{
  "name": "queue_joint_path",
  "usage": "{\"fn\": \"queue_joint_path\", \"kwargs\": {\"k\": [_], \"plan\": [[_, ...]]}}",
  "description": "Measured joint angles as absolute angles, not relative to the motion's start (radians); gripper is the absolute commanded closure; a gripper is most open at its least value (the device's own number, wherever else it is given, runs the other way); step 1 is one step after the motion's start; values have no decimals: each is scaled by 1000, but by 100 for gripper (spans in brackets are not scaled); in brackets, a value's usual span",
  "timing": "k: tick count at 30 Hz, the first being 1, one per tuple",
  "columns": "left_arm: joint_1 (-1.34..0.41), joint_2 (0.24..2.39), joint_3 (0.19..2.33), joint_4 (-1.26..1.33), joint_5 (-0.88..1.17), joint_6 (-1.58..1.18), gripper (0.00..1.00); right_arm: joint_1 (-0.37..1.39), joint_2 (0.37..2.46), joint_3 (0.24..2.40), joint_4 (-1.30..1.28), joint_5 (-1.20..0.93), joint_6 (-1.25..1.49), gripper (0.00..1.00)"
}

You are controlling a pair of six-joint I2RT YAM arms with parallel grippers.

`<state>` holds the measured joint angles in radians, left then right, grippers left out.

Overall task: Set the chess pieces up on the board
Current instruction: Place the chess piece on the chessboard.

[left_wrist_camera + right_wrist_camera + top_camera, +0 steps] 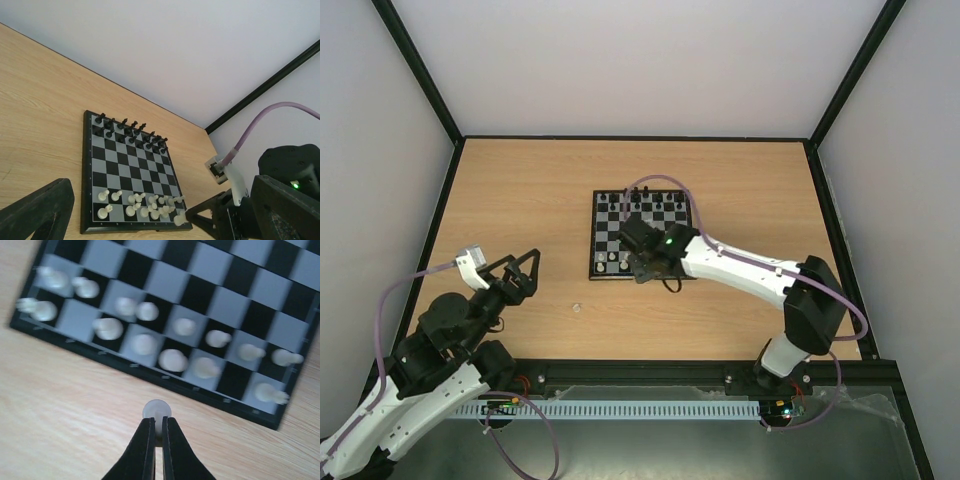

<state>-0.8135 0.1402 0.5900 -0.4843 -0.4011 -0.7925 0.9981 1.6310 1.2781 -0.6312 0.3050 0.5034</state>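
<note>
My right gripper is carrying the whitish piece to the black square beside the corner piece and should continue until it stands inside: that near-row square (234, 380) is empty.
The board (608, 215) lies mid-table, with black figures on its far rows and whitish chess pieces (612, 260) on its near rows. My right gripper (642, 272) hovers at the board's near edge. In the right wrist view it (157, 426) is shut on one whitish piece (156, 410), held over bare wood just outside the board's border (125, 369). In the left wrist view that piece (180, 217) is at the board's (130, 165) near right corner. My left gripper (523, 268) is open and empty, left of the board. One loose whitish piece (577, 307) lies on the table.
Black frame rails (630, 138) and white walls enclose the wooden table (520, 200). A purple cable (670, 190) arches over the board's right side. The right arm (740, 265) stretches across the table's near right part.
</note>
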Motion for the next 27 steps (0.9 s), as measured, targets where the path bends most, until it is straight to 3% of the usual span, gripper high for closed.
{"fn": "queue_joint_path", "kwargs": {"k": [9, 27], "plan": [[-813, 181, 590, -475, -390, -792, 0, 822, 1588, 1180, -639, 327, 486, 98], [-813, 201, 590, -453, -385, -788, 1, 759, 1680, 1142, -556, 289, 450, 98]]}}
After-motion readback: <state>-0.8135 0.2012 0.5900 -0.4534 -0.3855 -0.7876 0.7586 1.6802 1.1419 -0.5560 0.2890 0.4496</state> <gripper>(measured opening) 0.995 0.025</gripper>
